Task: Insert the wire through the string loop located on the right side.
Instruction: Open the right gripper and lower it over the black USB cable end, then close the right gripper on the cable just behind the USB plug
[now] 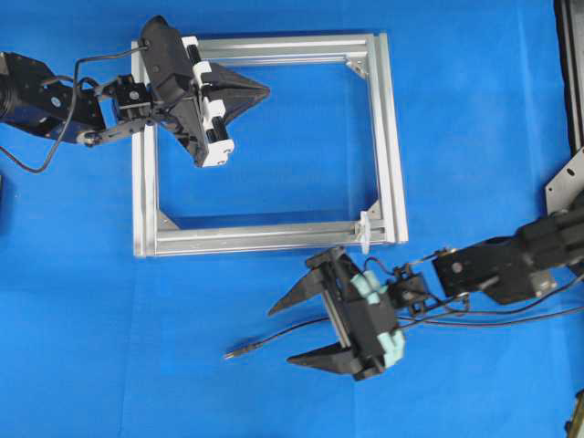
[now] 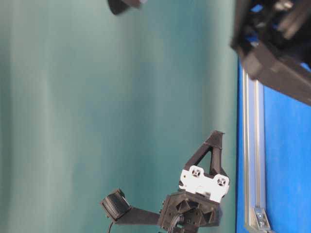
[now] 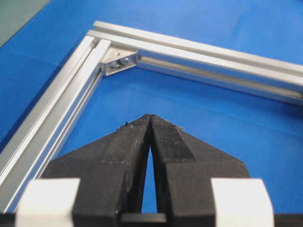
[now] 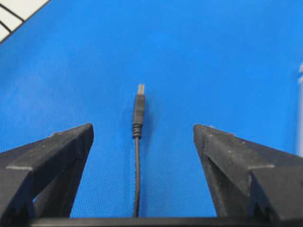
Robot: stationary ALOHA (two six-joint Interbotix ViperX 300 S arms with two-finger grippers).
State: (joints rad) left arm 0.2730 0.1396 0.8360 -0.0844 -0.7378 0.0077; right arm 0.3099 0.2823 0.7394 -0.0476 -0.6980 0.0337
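The wire (image 4: 137,170) passes midway between the open fingers of the robot's right gripper, in line with them, so the robot should stay on this path until they close just behind the plug (image 4: 137,142).
The wire (image 1: 274,341) is a thin black cable lying on the blue cloth in front of the aluminium frame (image 1: 146,164), its greyish plug tip (image 1: 229,354) pointing left. My right gripper (image 1: 281,336) is open and straddles the wire without gripping it. In the right wrist view the wire (image 4: 137,161) runs up the middle between the two spread fingers, both apart from it. The string loop (image 1: 365,228) is small and white, standing on the frame's lower right corner, above and right of the right gripper. My left gripper (image 1: 265,89) is shut on nothing, inside the frame's upper left part.
The frame's inner corner bracket (image 3: 118,64) lies to the right of my left gripper (image 3: 150,116) and slightly further back. The right arm's thicker black cables (image 1: 511,315) trail off to the right. A metal bracket (image 1: 568,182) stands at the right edge.
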